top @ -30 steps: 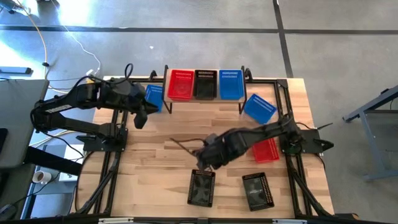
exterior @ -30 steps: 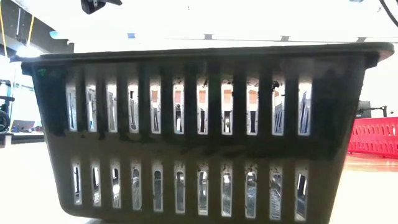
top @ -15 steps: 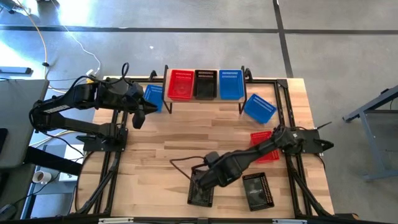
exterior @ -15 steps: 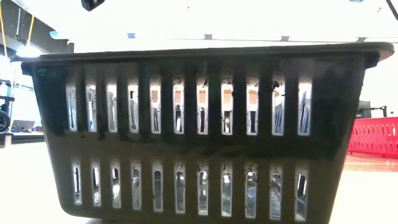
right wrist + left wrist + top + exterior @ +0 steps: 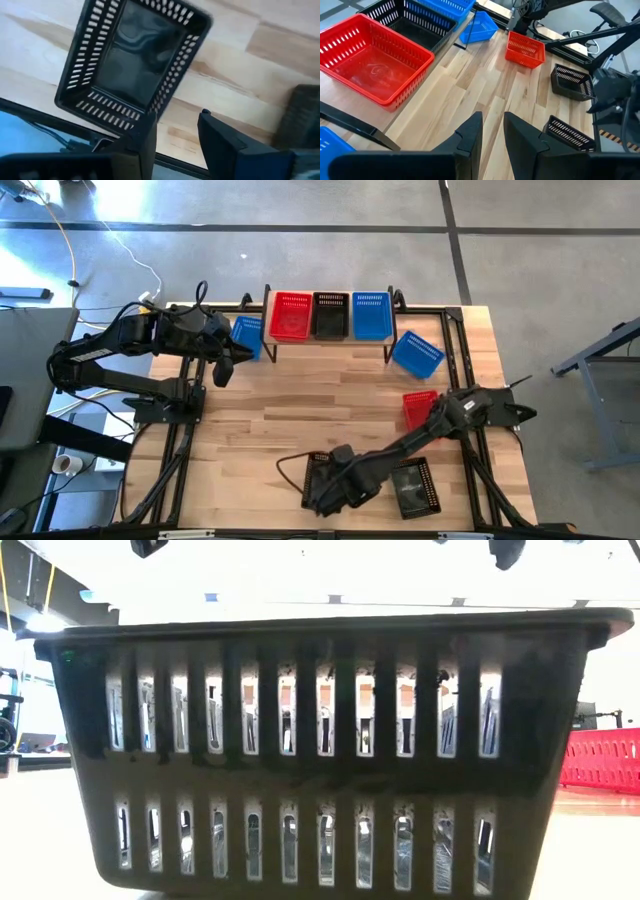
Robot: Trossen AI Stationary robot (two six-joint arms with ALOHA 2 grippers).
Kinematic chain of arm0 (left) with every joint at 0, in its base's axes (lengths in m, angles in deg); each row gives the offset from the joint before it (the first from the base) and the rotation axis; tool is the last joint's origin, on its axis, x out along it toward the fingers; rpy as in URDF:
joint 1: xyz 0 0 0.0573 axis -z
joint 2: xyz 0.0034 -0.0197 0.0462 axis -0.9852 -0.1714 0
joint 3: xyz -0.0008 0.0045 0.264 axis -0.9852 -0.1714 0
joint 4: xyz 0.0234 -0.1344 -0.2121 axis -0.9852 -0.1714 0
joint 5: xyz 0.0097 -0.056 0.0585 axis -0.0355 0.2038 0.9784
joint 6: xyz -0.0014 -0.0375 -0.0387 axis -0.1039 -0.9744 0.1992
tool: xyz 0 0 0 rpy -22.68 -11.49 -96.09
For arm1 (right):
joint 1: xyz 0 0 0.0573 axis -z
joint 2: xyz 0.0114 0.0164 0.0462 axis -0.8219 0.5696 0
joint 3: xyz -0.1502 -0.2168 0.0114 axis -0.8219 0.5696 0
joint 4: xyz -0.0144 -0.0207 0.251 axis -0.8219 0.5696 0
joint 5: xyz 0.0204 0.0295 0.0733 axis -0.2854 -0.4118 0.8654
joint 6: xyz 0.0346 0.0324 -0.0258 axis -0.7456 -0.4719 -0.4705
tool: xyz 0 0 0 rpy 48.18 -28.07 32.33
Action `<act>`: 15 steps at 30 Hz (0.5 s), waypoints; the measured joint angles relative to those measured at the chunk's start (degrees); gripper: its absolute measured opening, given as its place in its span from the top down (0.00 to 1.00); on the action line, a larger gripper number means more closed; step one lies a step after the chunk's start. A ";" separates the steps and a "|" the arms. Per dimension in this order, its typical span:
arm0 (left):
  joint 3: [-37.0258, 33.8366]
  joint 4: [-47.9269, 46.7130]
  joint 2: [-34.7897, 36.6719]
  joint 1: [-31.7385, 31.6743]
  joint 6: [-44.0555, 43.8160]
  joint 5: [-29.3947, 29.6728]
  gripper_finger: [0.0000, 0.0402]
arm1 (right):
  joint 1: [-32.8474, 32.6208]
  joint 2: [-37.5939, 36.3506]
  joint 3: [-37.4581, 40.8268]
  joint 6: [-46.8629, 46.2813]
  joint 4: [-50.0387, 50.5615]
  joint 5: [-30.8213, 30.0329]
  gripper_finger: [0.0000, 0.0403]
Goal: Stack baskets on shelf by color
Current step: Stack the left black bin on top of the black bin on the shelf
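Observation:
I see clear wood (image 5: pixel 205 85) beside the black basket's long side, which my right gripper's open fingers face, so I keep lowering until they straddle the basket's rim (image 5: pixel 178 87).
The shelf (image 5: pixel 328 340) stands at the table's far side with a red basket (image 5: pixel 291 315), a black basket (image 5: pixel 330 315) and a blue basket (image 5: pixel 370 315) side by side on top. On the table lie a blue basket (image 5: pixel 247 335) left of the shelf, a tilted blue basket (image 5: pixel 417 353), a red basket (image 5: pixel 420 408) and two black baskets (image 5: pixel 320 475) (image 5: pixel 414 487) near the front edge. My right gripper (image 5: pixel 177 135) is open just above the left black basket (image 5: pixel 135 65), by its long wall. My left gripper (image 5: pixel 492 130) is open and empty, in the air left of the shelf (image 5: pixel 222 365).
Black frame rails (image 5: pixel 180 440) run along both sides of the table. A black basket (image 5: pixel 320 740) fills the low view, with a red one (image 5: pixel 600 760) behind it at the right. Bare wood lies in the table's middle (image 5: pixel 300 400).
My right gripper has gone from the table's middle toward the near edge and down, and now stands over the left black basket. The baskets have not moved.

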 joint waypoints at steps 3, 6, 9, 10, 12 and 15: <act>0.00 0.00 0.00 0.00 0.00 0.00 0.83 | -0.38 1.72 0.00 -1.33 -1.98 -0.12 0.68; 0.00 0.00 0.00 0.00 -0.09 0.00 0.83 | -0.55 3.07 0.00 -2.71 -3.28 -0.39 0.68; 0.00 0.00 0.00 0.00 -0.13 0.00 0.83 | -0.69 4.41 0.00 -3.61 -3.57 -0.35 0.68; 0.00 -0.01 0.00 0.00 -0.09 0.00 0.83 | -0.73 4.92 0.00 -3.71 -3.59 -0.33 0.68; 0.02 -0.02 0.00 0.00 -0.11 0.00 0.83 | -0.73 5.83 0.00 -4.26 -3.81 -0.33 0.68; 0.02 -0.01 0.00 0.00 -0.08 -0.02 0.83 | -0.71 7.37 0.00 -4.89 -3.87 0.00 0.68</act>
